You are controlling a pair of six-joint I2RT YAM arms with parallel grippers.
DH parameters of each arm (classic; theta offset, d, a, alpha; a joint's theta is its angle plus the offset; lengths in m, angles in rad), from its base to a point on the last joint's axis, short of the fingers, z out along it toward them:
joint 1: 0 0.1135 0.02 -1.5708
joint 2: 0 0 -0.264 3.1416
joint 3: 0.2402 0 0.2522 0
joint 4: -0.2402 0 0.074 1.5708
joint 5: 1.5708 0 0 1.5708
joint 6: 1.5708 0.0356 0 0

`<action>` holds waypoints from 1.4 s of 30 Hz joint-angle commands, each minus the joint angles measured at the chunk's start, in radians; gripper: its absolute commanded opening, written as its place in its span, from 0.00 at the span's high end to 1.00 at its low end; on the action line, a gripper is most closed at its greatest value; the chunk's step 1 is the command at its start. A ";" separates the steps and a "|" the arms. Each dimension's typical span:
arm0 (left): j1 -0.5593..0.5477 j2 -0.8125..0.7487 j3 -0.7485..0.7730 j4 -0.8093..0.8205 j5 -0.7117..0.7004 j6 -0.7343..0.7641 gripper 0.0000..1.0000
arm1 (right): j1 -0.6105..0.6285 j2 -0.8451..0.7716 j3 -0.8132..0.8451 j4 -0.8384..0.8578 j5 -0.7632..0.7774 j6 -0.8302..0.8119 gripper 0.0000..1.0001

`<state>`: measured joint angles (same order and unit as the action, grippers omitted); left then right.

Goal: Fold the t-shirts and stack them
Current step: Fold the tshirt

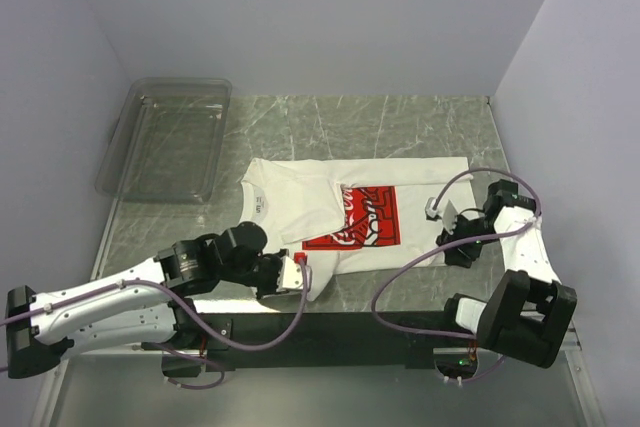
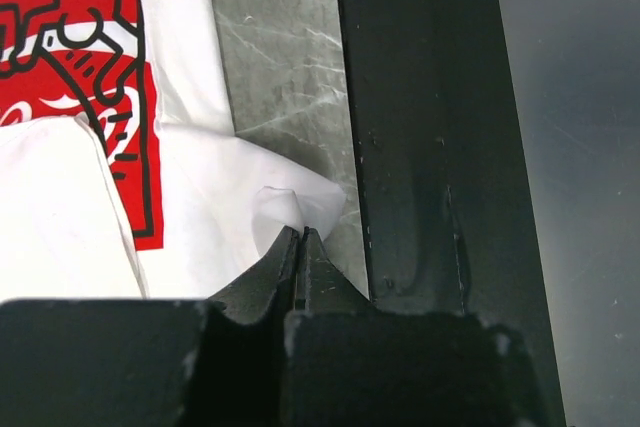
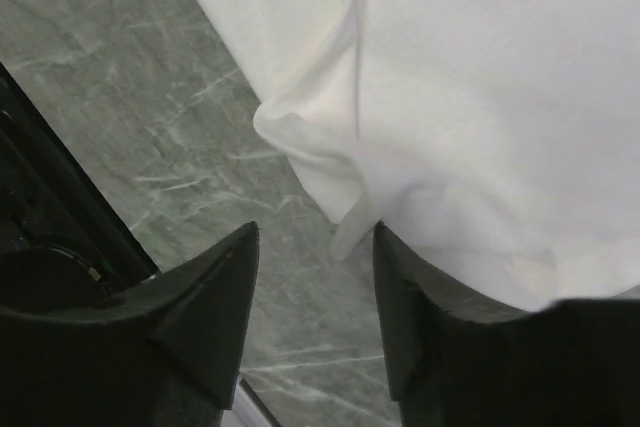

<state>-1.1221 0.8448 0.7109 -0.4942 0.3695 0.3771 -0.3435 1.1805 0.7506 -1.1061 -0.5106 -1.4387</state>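
My left gripper should pull the near sleeve [image 2: 292,179] toward the black rail [image 1: 285,329], because the sleeve bunches up at that gripper. My right gripper should come in beside it.
A white t-shirt [image 1: 420,192] with a red square print [image 1: 368,217] lies spread on the marble table, its left sleeve folded over the chest. My left gripper [image 1: 303,269] is shut on the shirt's near left bottom corner, next to the table's black front edge; the left wrist view shows white cloth [image 2: 290,205] pinched at the fingertips [image 2: 300,237]. My right gripper [image 1: 452,239] is open at the shirt's near right corner. In the right wrist view the fingers [image 3: 315,237] straddle bare marble, and one finger touches the white hem [image 3: 350,217].
A clear plastic bin [image 1: 165,137] stands at the back left. A black rail [image 1: 340,322] runs along the table's near edge. White walls close in the back and both sides. Purple cables loop from both arms.
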 commanded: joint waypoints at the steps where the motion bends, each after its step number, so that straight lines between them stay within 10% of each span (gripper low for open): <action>1: -0.048 -0.074 -0.027 -0.007 -0.095 -0.015 0.99 | 0.017 -0.036 0.065 -0.082 -0.064 -0.058 0.33; 8: -0.077 -0.107 -0.045 -0.053 -0.136 -0.027 0.99 | 0.305 -0.082 0.141 -0.173 -0.302 -0.170 0.22; 18: -0.117 -0.073 0.016 -0.080 -0.164 -0.096 0.99 | 1.024 0.208 0.323 0.408 -0.339 0.464 0.24; 29: -0.122 -0.092 0.130 0.003 -0.210 -0.527 0.99 | 1.160 0.534 0.543 0.348 -0.361 0.618 0.34; 42: -0.194 -0.147 -0.178 0.187 -0.366 -1.237 0.99 | 1.187 0.607 0.533 0.295 -0.296 0.592 0.34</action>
<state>-1.2903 0.7612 0.5705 -0.3931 0.1040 -0.5987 0.8280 1.7847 1.2835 -0.7876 -0.8276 -0.8413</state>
